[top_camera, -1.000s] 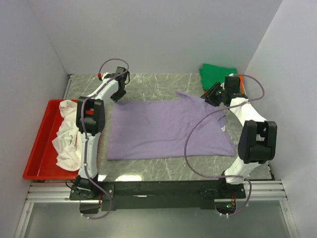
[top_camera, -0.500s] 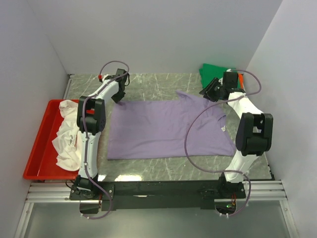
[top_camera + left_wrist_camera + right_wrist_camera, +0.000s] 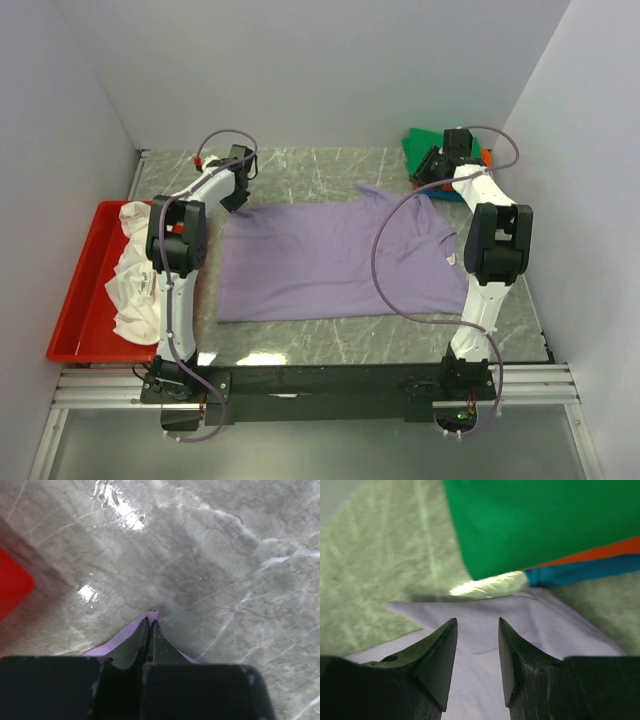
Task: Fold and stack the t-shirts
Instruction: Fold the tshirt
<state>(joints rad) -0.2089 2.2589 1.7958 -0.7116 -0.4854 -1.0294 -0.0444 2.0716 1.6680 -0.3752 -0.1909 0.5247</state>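
A sleeve reaches out past the lavender t-shirt's far edge (image 3: 335,204), so that sleeve (image 3: 378,196) will still poke out beyond the fold when the robot folds the t-shirt's edge over.
A lavender t-shirt (image 3: 340,260) lies spread flat on the marble table. My left gripper (image 3: 233,203) is at its far left corner. In the left wrist view the black fingers (image 3: 150,625) are shut on that lavender corner (image 3: 131,628), with a sliver of cloth showing on each side. My right gripper (image 3: 477,625) stands open just above the shirt's far right part (image 3: 485,630), nothing between its jaws. In the top view it (image 3: 432,180) is next to the folded stack: green t-shirt (image 3: 545,520) on top, orange (image 3: 600,554) and teal (image 3: 590,570) edges under it. A crumpled white t-shirt (image 3: 135,275) lies in the tray.
A shallow red tray (image 3: 72,310) sits at the table's left edge. White walls close in the back and both sides. The folded stack (image 3: 425,145) fills the far right corner. Purple cables loop over both arms.
My left gripper has closed onto the lavender shirt's far left corner. My right arm has swung back towards the folded stack, its jaws staying open.
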